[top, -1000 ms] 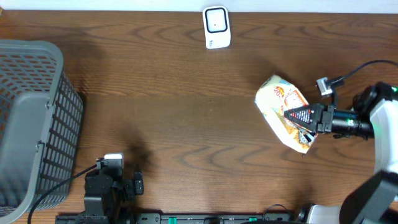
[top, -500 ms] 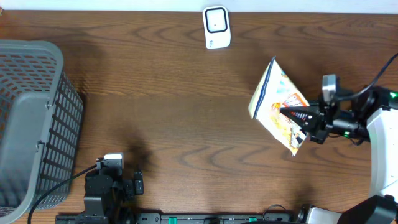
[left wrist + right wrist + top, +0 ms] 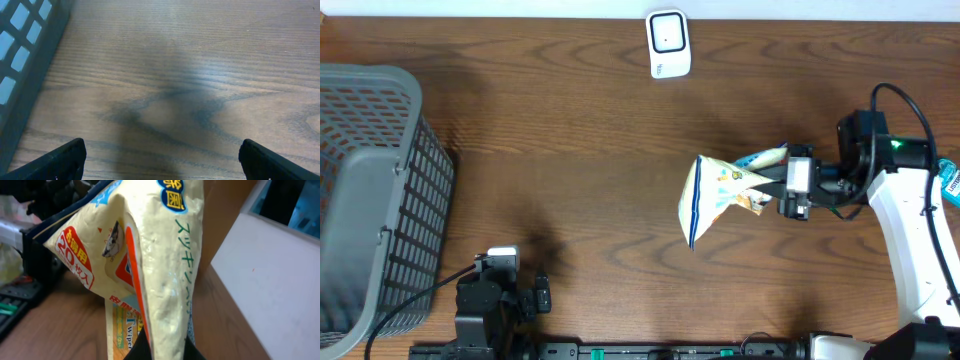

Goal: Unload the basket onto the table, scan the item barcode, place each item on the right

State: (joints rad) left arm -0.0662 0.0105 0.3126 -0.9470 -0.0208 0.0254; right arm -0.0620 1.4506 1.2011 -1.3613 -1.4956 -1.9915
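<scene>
I should put the packet down flat on the wood [image 3: 732, 232] with my right gripper and grip it anew, because it is bunched at a fold [image 3: 748, 181] and its barcode is hidden.
The item is a cream packet of wipes [image 3: 715, 195] with orange and blue print, held up off the table and hanging edge-on right of centre. My right gripper [image 3: 775, 190] is shut on its right end. In the right wrist view the packet [image 3: 150, 255] fills the middle of the frame, and the gripper [image 3: 162, 347] pinches a fold of it between its black fingers [image 3: 137, 352]. No barcode shows in any view. My left gripper [image 3: 160, 157] is open low over bare wood, with only the tips of its fingers [image 3: 60, 160] showing at the frame's bottom corners.
A small white scanner-like device [image 3: 668, 43] stands at the table's far edge, centre. A grey mesh basket [image 3: 370, 190] fills the left side, and its wall [image 3: 20, 60] shows beside the left gripper. The left arm's base [image 3: 490, 300] sits at the near edge.
The right gripper has lifted the packet off the table, turned it on edge and carried it leftward toward the centre. The left arm has not moved.
</scene>
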